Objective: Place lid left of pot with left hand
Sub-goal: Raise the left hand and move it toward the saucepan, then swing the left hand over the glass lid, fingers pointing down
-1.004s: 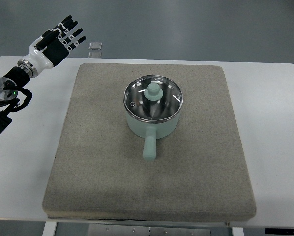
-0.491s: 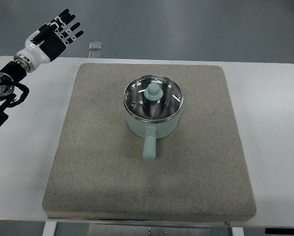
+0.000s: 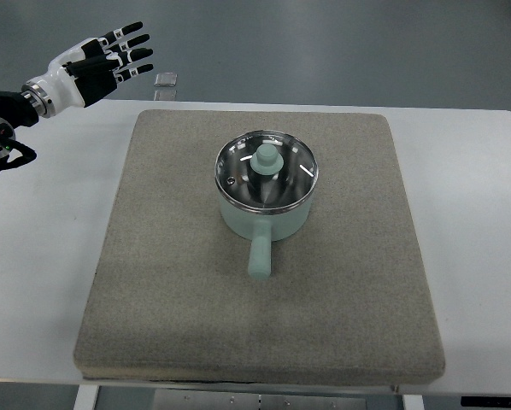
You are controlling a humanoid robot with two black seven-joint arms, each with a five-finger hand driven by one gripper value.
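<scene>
My gripper will uncover an empty pot (image 3: 269,225) when it lifts the glass lid, because only a dark, smooth inside (image 3: 271,190) shows through the lid.
A pale green pot (image 3: 265,218) stands near the middle of a grey mat (image 3: 187,290), its handle pointing toward the near edge. A glass lid (image 3: 290,175) with a steel rim and a pale green knob (image 3: 267,158) rests on the pot. My left hand (image 3: 110,58) hovers at the far left corner of the table, well away from the pot, with fingers spread and holding nothing. The right arm does not show.
The mat lies on a white table (image 3: 478,222). A small clear object (image 3: 166,79) sits on the floor just beyond the table's far edge, near my left hand.
My left hand has risen and swung to the right, its fingers now pointing rightward. The pot and lid have not moved.
</scene>
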